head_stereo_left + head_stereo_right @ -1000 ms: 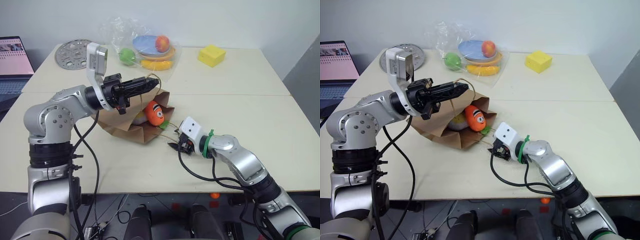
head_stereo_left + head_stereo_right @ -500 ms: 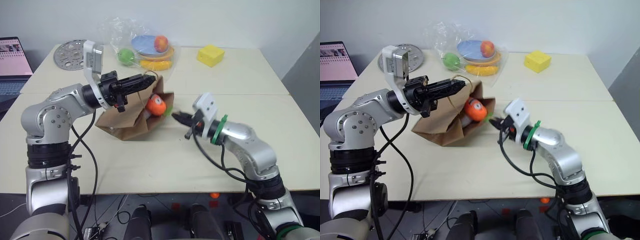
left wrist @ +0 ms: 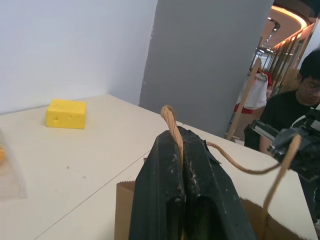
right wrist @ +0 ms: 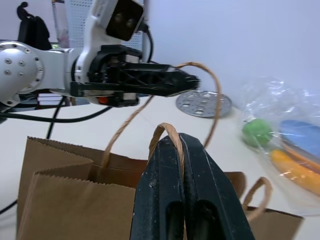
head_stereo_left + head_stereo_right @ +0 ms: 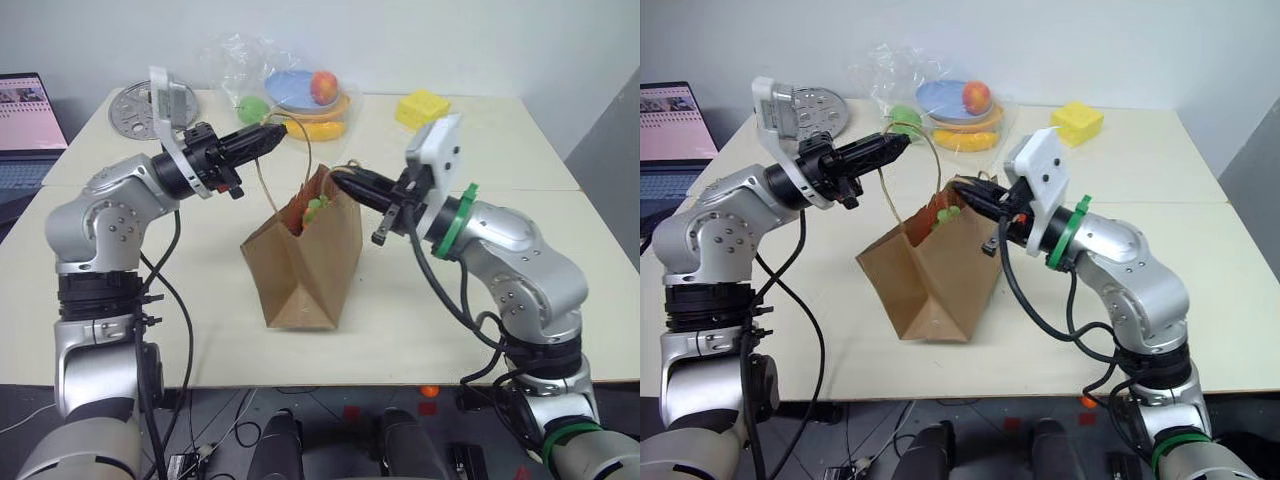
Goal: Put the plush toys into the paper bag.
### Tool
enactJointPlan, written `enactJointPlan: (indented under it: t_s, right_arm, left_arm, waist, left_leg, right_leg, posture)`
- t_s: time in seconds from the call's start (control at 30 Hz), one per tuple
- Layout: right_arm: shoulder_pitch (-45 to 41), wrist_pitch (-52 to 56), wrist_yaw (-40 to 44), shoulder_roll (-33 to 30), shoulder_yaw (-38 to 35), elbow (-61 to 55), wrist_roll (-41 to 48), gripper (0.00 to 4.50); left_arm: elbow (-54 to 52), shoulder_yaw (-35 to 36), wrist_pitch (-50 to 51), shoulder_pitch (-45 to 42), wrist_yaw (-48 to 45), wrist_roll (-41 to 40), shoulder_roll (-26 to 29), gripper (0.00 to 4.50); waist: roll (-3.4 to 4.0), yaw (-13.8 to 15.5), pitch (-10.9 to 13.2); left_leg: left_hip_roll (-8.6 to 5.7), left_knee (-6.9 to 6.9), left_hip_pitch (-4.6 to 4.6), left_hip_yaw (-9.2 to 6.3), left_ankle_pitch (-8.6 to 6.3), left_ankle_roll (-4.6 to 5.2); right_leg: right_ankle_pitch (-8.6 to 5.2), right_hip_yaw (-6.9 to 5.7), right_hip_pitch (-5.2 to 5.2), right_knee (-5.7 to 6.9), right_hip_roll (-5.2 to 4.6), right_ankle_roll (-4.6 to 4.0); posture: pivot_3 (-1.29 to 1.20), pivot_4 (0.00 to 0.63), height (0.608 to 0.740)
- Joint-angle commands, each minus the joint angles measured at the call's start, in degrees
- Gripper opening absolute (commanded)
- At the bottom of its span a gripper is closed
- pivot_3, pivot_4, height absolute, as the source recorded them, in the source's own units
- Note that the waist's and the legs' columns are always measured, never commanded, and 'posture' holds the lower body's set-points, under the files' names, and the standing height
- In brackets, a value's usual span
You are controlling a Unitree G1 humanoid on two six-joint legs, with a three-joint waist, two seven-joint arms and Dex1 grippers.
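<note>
Next, I let go of both handles and turn the bag by its near edge (image 5: pixel 270 243) with my left gripper, because the paper bag stands crooked with its narrow side (image 5: pixel 302 298) facing me.
The brown paper bag (image 5: pixel 301 268) stands upright on the table, mouth up. My left gripper (image 5: pixel 277 130) is shut on one twisted-cord handle (image 3: pixel 170 118), holding it up over the bag's far left side. My right gripper (image 5: pixel 340 181) is shut on the other handle (image 4: pixel 165 131) at the bag's right rim. The orange plush toy (image 5: pixel 301 208) with its green tuft peeks out of the bag's mouth. The white plush toy is hidden inside the bag.
A clear plastic bag (image 5: pixel 296 92) holding fruit and plates lies at the table's back. A yellow block (image 5: pixel 422 108) sits back right, a perforated metal disc (image 5: pixel 135 101) back left, a laptop (image 5: pixel 26 120) far left. A person (image 3: pixel 294 102) sits beyond the table.
My right gripper shut on the second handle and rose beside the bag. The bag went from lying on its side to upright, and the orange toy slid down inside.
</note>
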Motion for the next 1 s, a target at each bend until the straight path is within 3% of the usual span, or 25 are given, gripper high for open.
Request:
enactJointPlan:
  t_s: [0.03, 0.23, 0.5, 0.73, 0.87, 1.0]
  right_arm:
    - [-2.49, -0.80, 0.35, -2.05, 2.30, -0.56, -2.55, 0.06]
    - [-4.40, 0.75, -1.45, -1.29, 4.30, 0.91, -3.86, 0.06]
    - [-7.09, 1.29, -1.87, -0.15, 5.89, 4.10, -5.94, 0.06]
    - [-7.83, -1.84, -2.81, 7.34, 9.25, 12.69, -8.35, 0.06]
    - [-7.90, -3.50, -0.06, 6.87, 10.09, 13.98, -9.04, 0.06]
    - [-7.83, -2.60, 4.15, 4.44, 9.56, 12.41, -7.28, 1.29]
  left_arm:
    - [0.73, -1.21, -2.08, -2.68, -2.94, 1.23, 0.38, 0.00]
    - [8.19, -2.18, -5.40, -9.33, -5.92, 3.73, -1.08, 0.00]
    - [9.70, -4.78, -6.03, -11.11, -11.07, 5.47, -1.43, 0.00]
    - [5.97, -3.89, -4.35, -4.95, -11.58, 7.43, 3.93, 0.00]
    - [-1.98, -1.80, 0.14, 1.71, -11.39, 4.84, 8.08, 0.00]
    - [-8.44, 1.68, 3.95, 7.53, -9.69, 2.26, 11.40, 1.22]
  waist:
    - [0.00, 0.03, 0.00]
    - [-0.01, 0.06, 0.00]
    - [0.00, -0.06, 0.00]
    - [0.01, -1.04, 0.00]
    - [0.01, -1.36, 0.01]
    - [0.01, -1.19, 0.01]
  left_leg:
    - [0.00, 0.00, 0.00, 0.00, 0.00, 0.00]
    - [0.00, 0.01, 0.00, -0.02, 0.00, 0.00]
    - [0.00, -0.05, -0.01, -0.02, 0.00, 0.00]
    - [0.00, -0.07, 0.00, -0.02, 0.00, 0.00]
    - [0.00, -0.09, -0.01, -0.03, 0.00, 0.00]
    - [0.00, -0.12, -0.02, -0.07, 0.00, 0.00]
  right_leg:
    - [0.00, 0.00, 0.00, 0.00, 0.00, 0.00]
    - [0.00, -0.03, 0.00, 0.00, 0.01, 0.00]
    - [0.00, -0.04, -0.03, 0.01, 0.00, 0.00]
    - [0.00, -0.02, -0.06, 0.07, 0.00, 0.00]
    - [0.00, -0.03, -0.07, 0.07, 0.00, 0.00]
    - [0.00, -0.05, -0.07, 0.06, 0.00, 0.00]
  posture:
    - [0.00, 0.150, 0.740]
    - [0.00, 0.150, 0.740]
    - [0.00, 0.150, 0.740]
    - [0.00, 0.150, 0.740]
    - [0.00, 0.150, 0.740]
    - [0.00, 0.150, 0.740]
